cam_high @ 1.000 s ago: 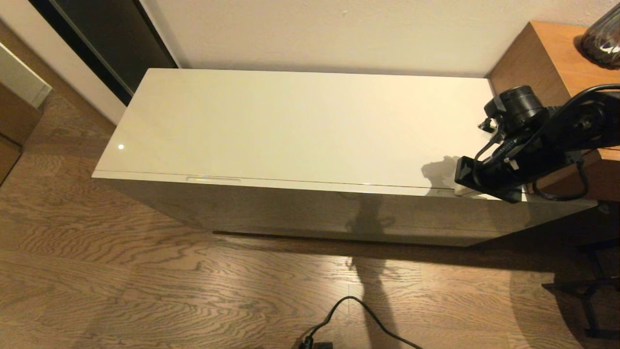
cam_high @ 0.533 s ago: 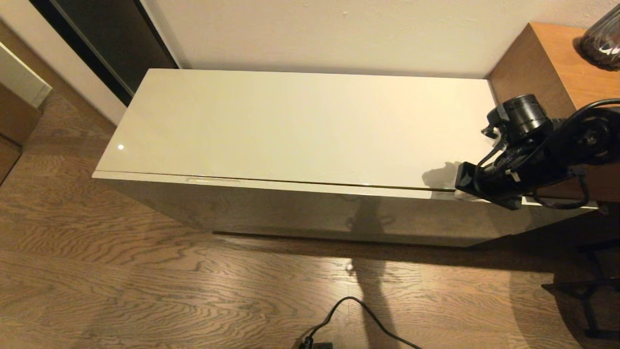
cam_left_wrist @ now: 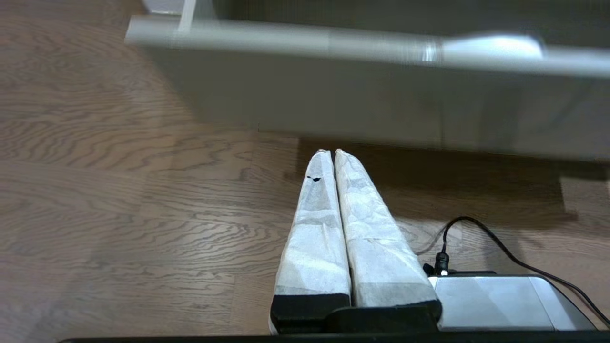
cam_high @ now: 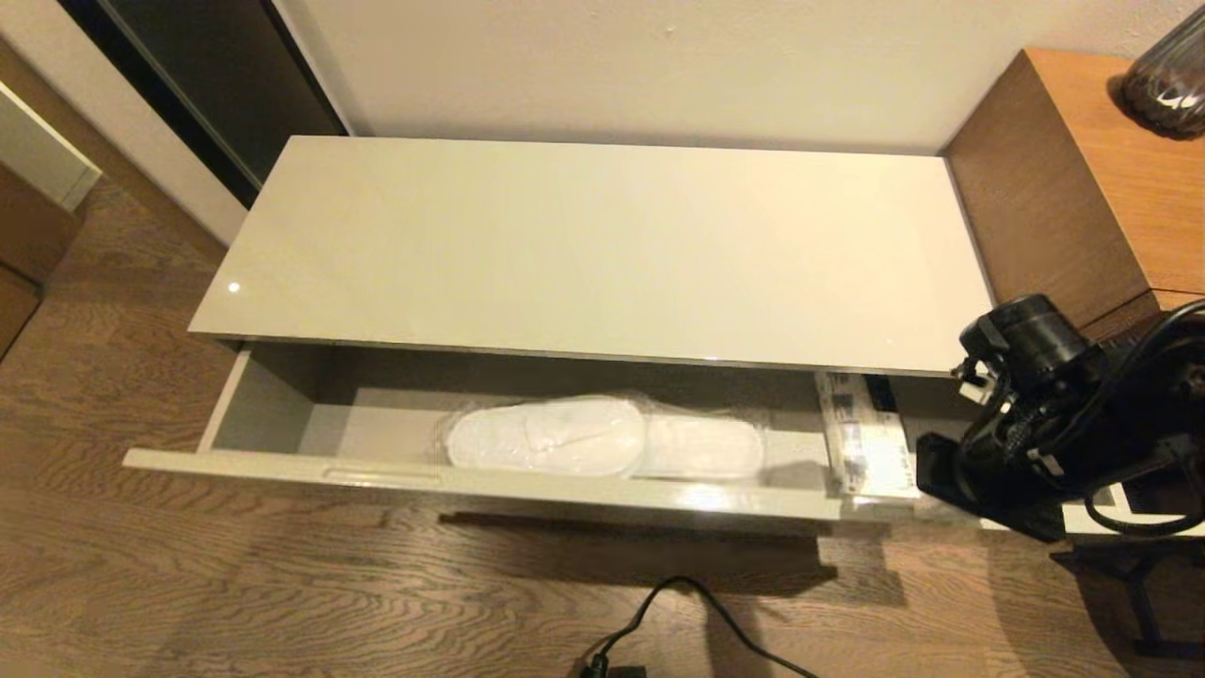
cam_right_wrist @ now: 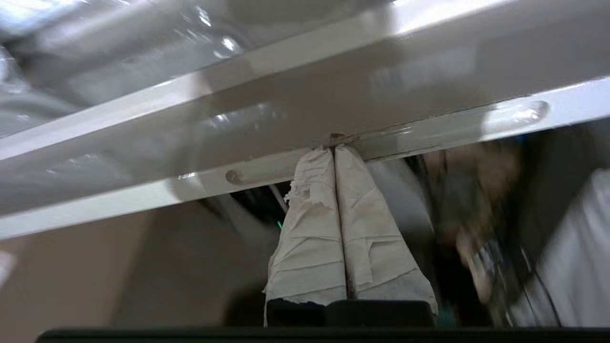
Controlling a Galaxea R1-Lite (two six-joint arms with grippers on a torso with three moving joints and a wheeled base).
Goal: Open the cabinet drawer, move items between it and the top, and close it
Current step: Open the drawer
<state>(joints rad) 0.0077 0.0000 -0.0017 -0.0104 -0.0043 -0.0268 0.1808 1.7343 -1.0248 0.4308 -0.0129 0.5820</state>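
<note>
The drawer should come further out, and my right fingers are shallow at the hollow in the drawer's front edge [cam_right_wrist: 394, 137]. My right gripper should hook the inside of the drawer's front [cam_right_wrist: 334, 100] and pull the drawer.
The cabinet drawer [cam_high: 565, 487] stands pulled out below the glossy cream top [cam_high: 602, 245], which is bare. Inside lie white slippers in clear wrap [cam_high: 565, 438] at the middle and a white tissue pack [cam_high: 866, 443] at the right end. My right arm [cam_high: 1036, 424] is at the drawer's right front corner. In its wrist view the right gripper [cam_right_wrist: 332, 148] is shut, its wrapped fingertips set against the recess in the drawer's front edge [cam_right_wrist: 429, 128]. My left gripper [cam_left_wrist: 329, 152] hangs shut and empty over the floor, facing the drawer front [cam_left_wrist: 333, 90].
A taller brown wooden unit [cam_high: 1083, 169] with a dark vase [cam_high: 1167, 85] adjoins the cabinet on the right. A black cable [cam_high: 697, 612] runs across the wooden floor in front. A dark doorway [cam_high: 207, 75] is at the back left.
The drawer has gone from closed to pulled well out toward me, and my right arm came back with its front edge. The slippers and tissue pack have come into view.
</note>
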